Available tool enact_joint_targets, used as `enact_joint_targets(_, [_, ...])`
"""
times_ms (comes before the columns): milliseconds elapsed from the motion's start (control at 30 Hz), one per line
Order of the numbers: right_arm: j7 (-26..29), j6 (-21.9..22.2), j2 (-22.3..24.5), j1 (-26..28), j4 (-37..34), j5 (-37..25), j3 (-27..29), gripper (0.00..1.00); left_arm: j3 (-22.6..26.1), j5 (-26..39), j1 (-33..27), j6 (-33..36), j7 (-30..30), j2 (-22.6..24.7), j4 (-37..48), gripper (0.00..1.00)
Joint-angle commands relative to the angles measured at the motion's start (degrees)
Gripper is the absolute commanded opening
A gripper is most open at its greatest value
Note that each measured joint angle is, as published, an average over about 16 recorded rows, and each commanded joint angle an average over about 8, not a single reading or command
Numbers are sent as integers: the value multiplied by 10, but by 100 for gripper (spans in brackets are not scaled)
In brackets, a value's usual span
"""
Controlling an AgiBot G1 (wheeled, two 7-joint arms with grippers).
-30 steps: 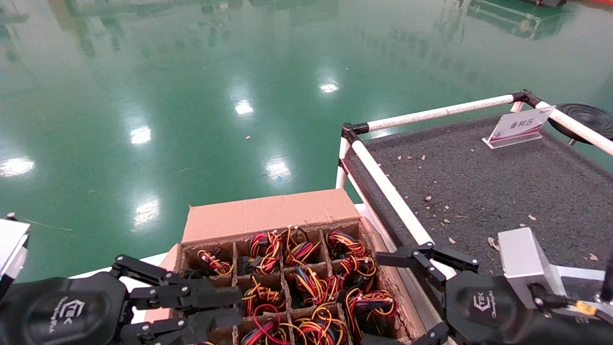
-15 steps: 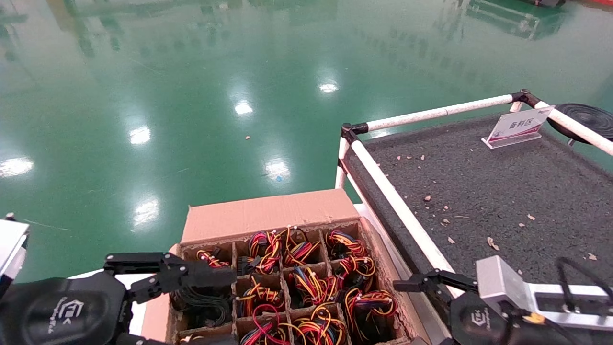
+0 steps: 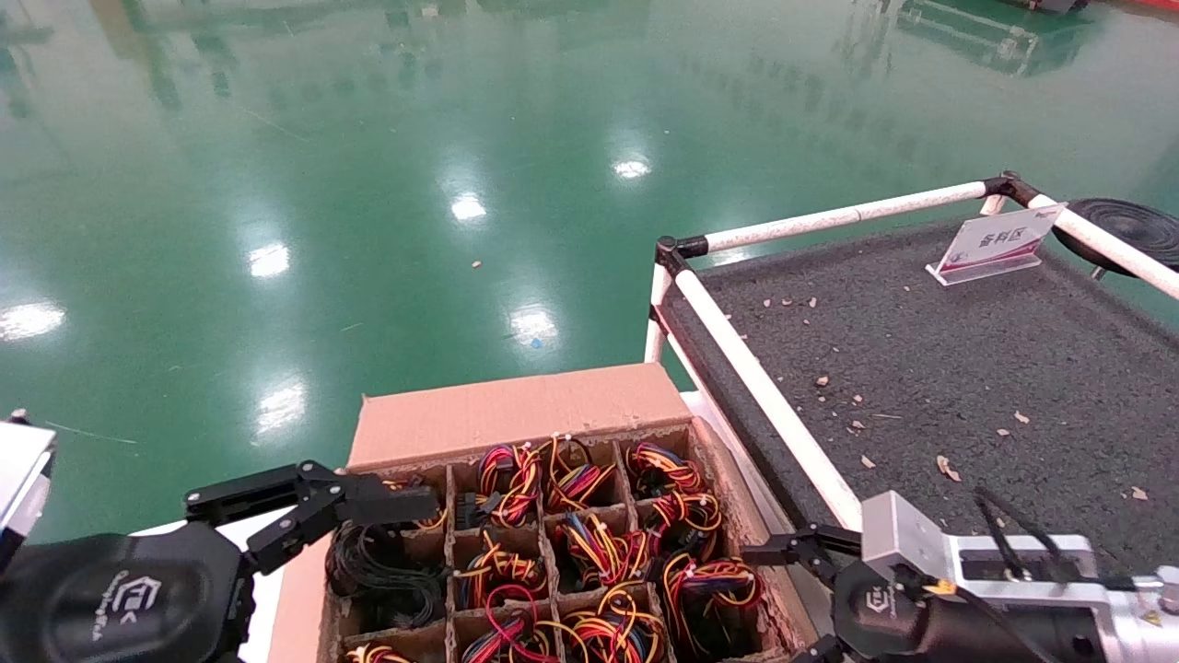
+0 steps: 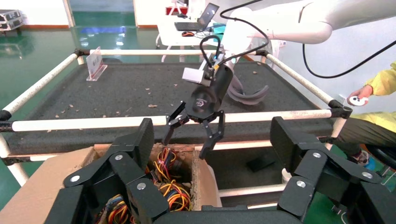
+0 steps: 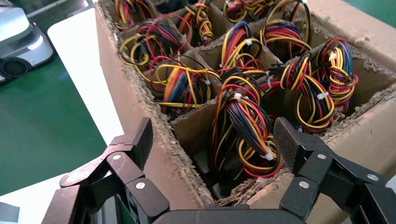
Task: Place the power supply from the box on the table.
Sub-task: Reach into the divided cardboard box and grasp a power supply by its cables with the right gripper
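The robot's right gripper should pick up the power supply by the corner cell's wire bundle [image 3: 713, 584], because the left gripper is on the other side of the box from the table [image 3: 895, 376].
The box [image 3: 516, 410] stands at bottom centre, its divider cells packed with looped red, yellow, orange and black wire bundles [image 3: 599, 548]. Each power supply shows only its wires; the metal bodies sit hidden in the cells. My right gripper [image 5: 215, 133] is open at the box's right edge, its fingers straddling a corner cell and its bundle [image 5: 247, 135] without touching it. In the head view it [image 3: 774, 603] sits low beside the table [image 3: 967, 368]. My left gripper [image 4: 212, 137] is open wide over the box's near-left corner, holding nothing; one finger [image 3: 387, 505] reaches over a left cell.
White pipe rails [image 3: 764, 396] frame the table right beside the box. A sign card [image 3: 995, 241] and a black round object [image 3: 1128, 226] are at the table's far end. Small scraps litter its top. Green floor lies beyond, and a person in yellow [image 4: 378, 93] sits beside the table.
My right gripper has drawn back from over the rail and dropped to the box's right edge. The left gripper's finger has shifted up and left, uncovering a cell of black wires.
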Motion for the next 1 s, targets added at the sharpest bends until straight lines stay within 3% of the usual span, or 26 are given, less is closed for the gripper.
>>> enact_joint_targets(33, [-5,1,-7,6,-13,-6,-5,0,0,0,0,0,0,0,0,100])
enact_joint_targets(333, [-31,8,-38,37,-69,-27,-18,11,0,0,0,0,0,0,0,100])
enact_joint_targets(567, [-54,6,-59,51,-113,-37,-26,0,0,0,0,0,0,0,0,100])
enact_joint_targets(1000, [-84,13,-87,74,-178,-51,-35,0,0,0,0,0,0,0,0,100])
